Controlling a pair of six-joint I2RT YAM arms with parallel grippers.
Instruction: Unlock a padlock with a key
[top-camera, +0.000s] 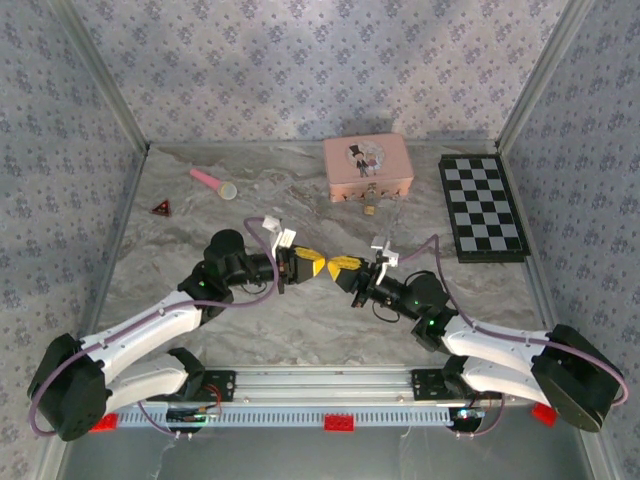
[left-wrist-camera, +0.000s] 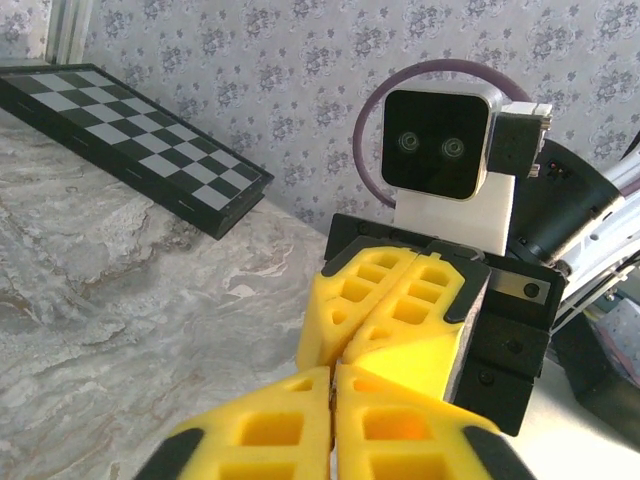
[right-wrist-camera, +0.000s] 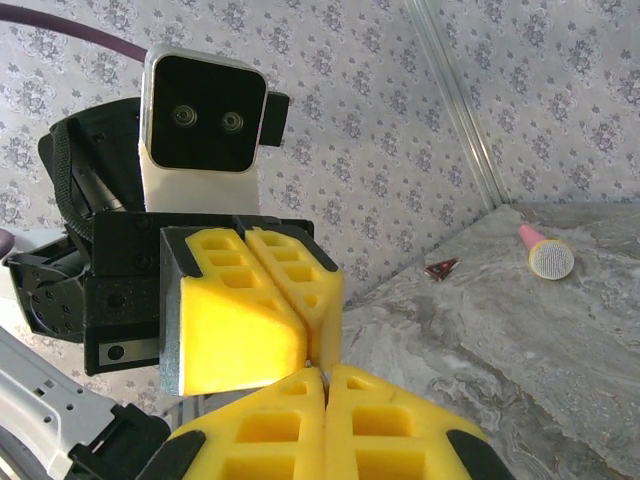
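Observation:
The robot's right gripper holds the key only at its very tips, so it should open and grip the key deeper while the left gripper holds the key still.
My left gripper and right gripper meet tip to tip above the middle of the table, both shut. A thin greyish sliver, the key, is pinched where the yellow tips touch. In the left wrist view it is hidden between the closed tips, but both grippers seem to hold it. From the right wrist view, my right gripper faces the left one head-on. The tiny brass padlock lies on the table in front of the pink tin, far from both grippers.
The pink picture tin stands at the back centre. A folded chessboard lies at the back right. At the back left are a pink microphone toy and a red triangle piece. Patterned walls enclose the marble table.

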